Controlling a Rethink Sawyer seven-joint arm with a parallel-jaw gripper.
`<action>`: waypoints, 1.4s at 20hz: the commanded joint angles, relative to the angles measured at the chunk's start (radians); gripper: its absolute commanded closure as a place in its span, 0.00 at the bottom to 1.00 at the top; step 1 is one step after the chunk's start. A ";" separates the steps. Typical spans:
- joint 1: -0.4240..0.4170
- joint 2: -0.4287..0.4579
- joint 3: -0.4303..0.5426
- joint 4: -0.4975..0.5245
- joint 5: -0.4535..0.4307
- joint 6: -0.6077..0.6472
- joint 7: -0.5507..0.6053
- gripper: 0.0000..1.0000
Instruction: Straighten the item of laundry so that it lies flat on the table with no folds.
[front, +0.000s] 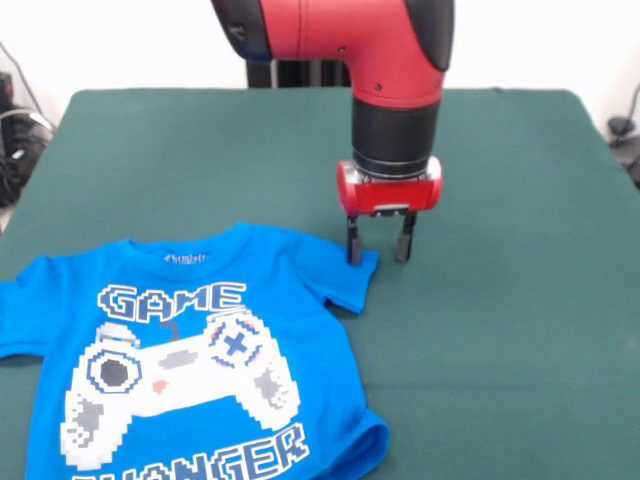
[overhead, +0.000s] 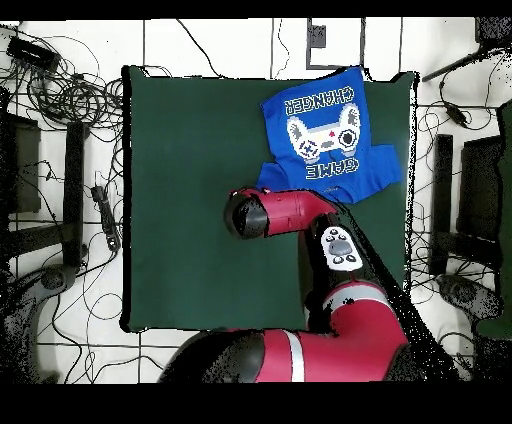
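My gripper will drag the whole T-shirt (front: 190, 350) along, curl included, when it pulls the sleeve, because the T-shirt lies spread out with its hem corner curled (front: 371, 441).
The item of laundry, a bright blue child's T-shirt (front: 200, 360) with a white game-controller print and "GAME CHANGER", lies print-up on the green table (front: 500, 300) at the front left. Its bottom edge runs out of the picture. The right sleeve (front: 345, 272) points toward my gripper (front: 379, 246), which stands open and points straight down. One fingertip (front: 354, 250) is at the sleeve's tip; the other is over bare cloth to the right. From overhead the shirt (overhead: 325, 135) sits near the far right corner of the table (overhead: 180, 200), and the arm hides the gripper.
The red arm (overhead: 300, 215) reaches over the table's middle from the bottom. Cables and equipment (overhead: 60, 120) lie on the floor around the table's sides. The shirt's hem is close to the table's edge (overhead: 340, 72).
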 joint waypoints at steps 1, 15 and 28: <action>-0.055 -0.016 0.056 0.052 0.042 0.044 0.080 0.00; -0.051 -0.009 0.054 0.045 0.039 0.054 0.093 0.00; -0.032 -0.016 0.052 0.062 0.042 0.049 0.109 0.00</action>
